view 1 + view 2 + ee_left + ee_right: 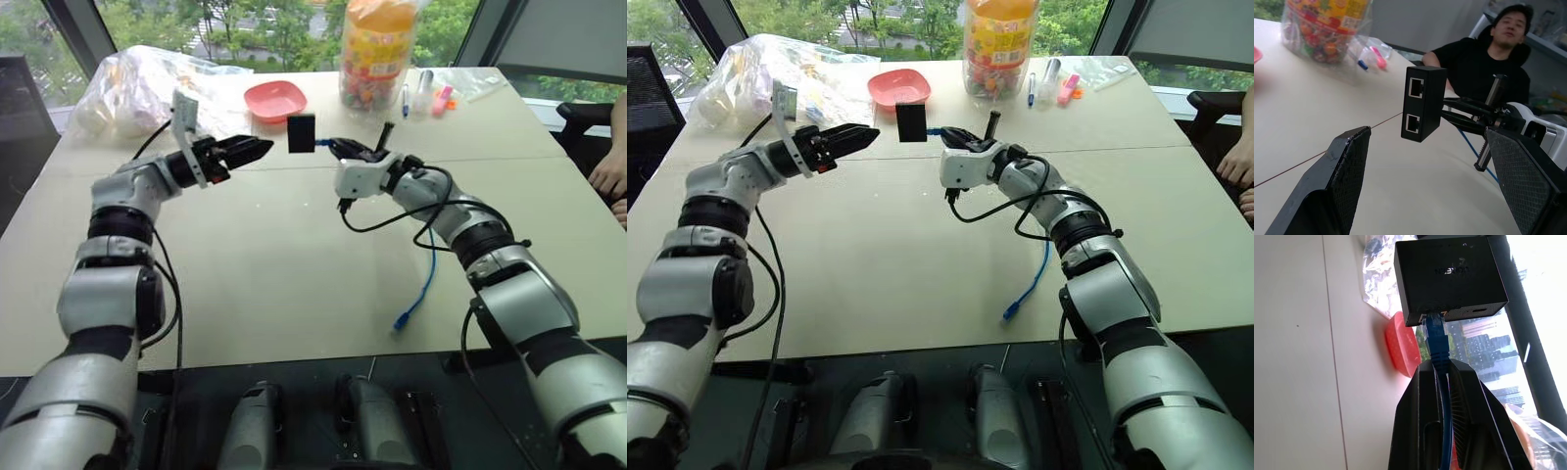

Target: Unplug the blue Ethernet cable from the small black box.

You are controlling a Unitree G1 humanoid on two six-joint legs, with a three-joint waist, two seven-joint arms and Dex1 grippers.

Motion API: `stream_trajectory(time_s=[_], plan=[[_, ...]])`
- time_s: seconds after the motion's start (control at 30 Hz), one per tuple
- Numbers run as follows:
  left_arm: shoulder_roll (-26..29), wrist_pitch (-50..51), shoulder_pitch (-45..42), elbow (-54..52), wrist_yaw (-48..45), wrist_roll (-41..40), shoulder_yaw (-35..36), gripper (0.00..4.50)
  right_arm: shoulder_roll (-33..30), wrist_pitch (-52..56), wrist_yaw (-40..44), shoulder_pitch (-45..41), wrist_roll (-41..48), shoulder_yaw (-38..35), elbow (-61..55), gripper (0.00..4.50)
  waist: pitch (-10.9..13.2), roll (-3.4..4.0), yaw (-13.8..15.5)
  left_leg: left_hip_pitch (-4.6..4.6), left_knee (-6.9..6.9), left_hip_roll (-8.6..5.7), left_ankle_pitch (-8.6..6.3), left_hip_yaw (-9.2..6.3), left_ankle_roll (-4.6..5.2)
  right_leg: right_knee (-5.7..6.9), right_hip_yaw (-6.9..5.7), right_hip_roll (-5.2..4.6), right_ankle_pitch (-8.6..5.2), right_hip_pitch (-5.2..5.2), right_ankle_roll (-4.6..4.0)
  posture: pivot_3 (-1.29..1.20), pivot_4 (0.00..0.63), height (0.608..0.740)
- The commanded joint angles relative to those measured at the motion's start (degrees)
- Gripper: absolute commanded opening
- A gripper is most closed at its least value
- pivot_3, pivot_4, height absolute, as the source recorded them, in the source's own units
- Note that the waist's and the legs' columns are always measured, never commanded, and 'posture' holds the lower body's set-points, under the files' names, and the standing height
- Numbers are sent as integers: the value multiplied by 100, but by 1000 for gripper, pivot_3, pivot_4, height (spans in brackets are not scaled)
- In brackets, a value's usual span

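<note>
I should take the black box (302, 133) with my left gripper before my right gripper moves up to the plug, because my right gripper is holding the blue cable (322, 142) behind its plug.
The small black box (302, 133) hangs in the air above the table's middle, with two empty ports facing my left gripper. The blue Ethernet cable (1436, 335) is plugged into the box's other side. My right gripper (345, 149) is shut on the cable just behind the plug and carries the box by it. From there the cable (423, 284) trails down past my right arm to a loose plug (402, 321) lying on the table. My left gripper (257, 149) stands open a little to the left of the box, pointing at it without touching.
At the table's far side stand a red dish (274, 100), a jar of sweets (375, 49), some pens (426, 93) and a clear plastic bag (137, 88). A person (1484, 63) sits at the right edge, a hand (612, 176) by the table.
</note>
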Motion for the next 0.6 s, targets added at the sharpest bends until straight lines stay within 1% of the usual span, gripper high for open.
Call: stream_trajectory(time_s=[0.03,0.17,0.3,0.4,0.47,0.5,0.53,0.6], plan=[[-73,-302,-470,382,-166,150,154,3920,-89,-61,-123,-73,20,-97,-350,91,0,0,-17,2,0,0,0,-1,0,1,0,0,0,1,0,0,150,740],[-310,-516,-767,744,42,271,273,3920,-165,-6,-119,61,7,-112,-614,91,0,0,-15,3,3,1,1,-4,-1,4,0,-1,2,4,-2,0,150,740],[-485,-668,-882,911,112,431,338,3920,-179,96,-34,261,46,-151,-1033,91,0,0,-7,3,5,1,1,-5,0,5,0,-1,2,4,-2,0,150,740],[-559,-649,-957,1003,246,399,518,3055,-198,190,41,419,55,-171,-1348,0,0,0,5,2,5,1,1,-4,0,5,0,-1,2,3,-3,0,150,740],[-577,-616,-982,1018,191,399,600,2219,-208,256,90,502,66,-183,-1511,0,0,0,7,2,5,1,1,-5,0,6,0,-1,2,2,-3,0,150,740],[-581,-604,-989,1021,175,418,626,1661,-213,292,114,543,72,-190,-1585,0,0,0,12,3,5,1,1,-5,0,7,0,0,2,3,-3,0,150,740],[-584,-594,-990,1022,126,439,636,1331,-219,324,137,579,75,-193,-1646,0,0,0,22,3,5,1,1,-5,0,7,0,0,2,3,-3,0,150,740],[-586,-585,-988,1024,75,475,645,508,-225,381,174,626,84,-202,-1730,0,0,0,37,3,6,1,1,-5,0,7,0,-1,2,3,-3,0,150,740]])
